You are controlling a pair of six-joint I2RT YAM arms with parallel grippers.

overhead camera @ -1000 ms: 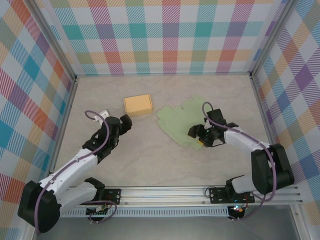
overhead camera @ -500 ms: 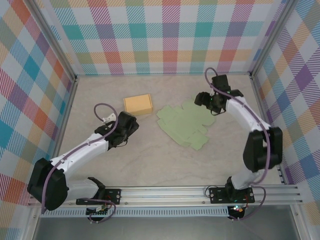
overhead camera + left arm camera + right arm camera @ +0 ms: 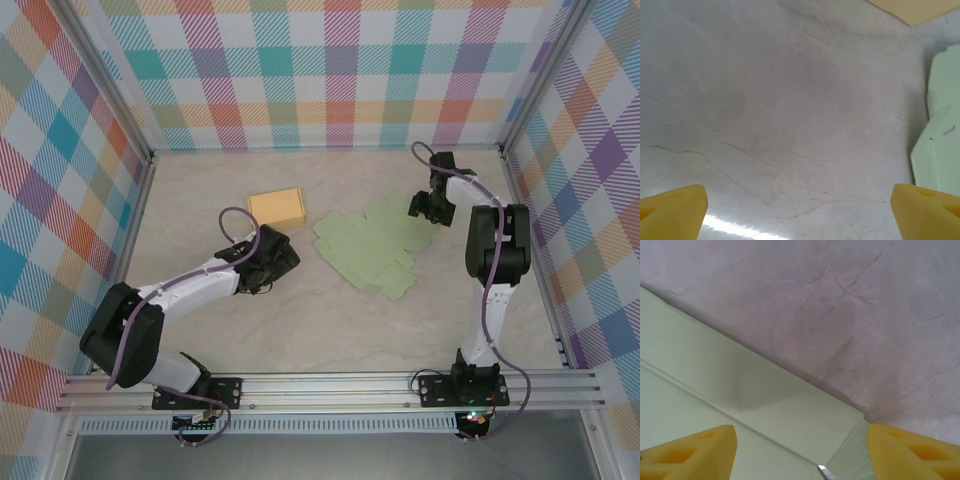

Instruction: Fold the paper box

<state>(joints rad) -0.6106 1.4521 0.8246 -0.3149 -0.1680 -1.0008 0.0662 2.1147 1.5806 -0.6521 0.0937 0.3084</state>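
Note:
The paper box's panels are all joined (image 3: 382, 238) in a single loose, flat piece, so the whole sheet (image 3: 368, 248) will swing around when I pull on its edge.
The paper box (image 3: 368, 243) is a pale green die-cut sheet lying flat on the table, right of centre. My left gripper (image 3: 284, 262) is low over the table just left of the sheet, open, with bare table between its yellow fingertips (image 3: 673, 208). The sheet's edge (image 3: 943, 150) shows at the right of the left wrist view. My right gripper (image 3: 421, 208) hovers at the sheet's far right edge, open. In the right wrist view a green flap (image 3: 745, 405) lies under and between its fingertips (image 3: 912, 450), with nothing gripped.
A folded orange box (image 3: 276, 208) stands behind my left gripper, left of the green sheet; its corner (image 3: 912, 10) shows in the left wrist view. Checked walls close in the table on three sides. A metal rail (image 3: 330, 390) runs along the near edge.
My left gripper has slid right toward the green sheet. My right gripper swung from the sheet's near right corner up to its far right edge and then settled slightly lower.

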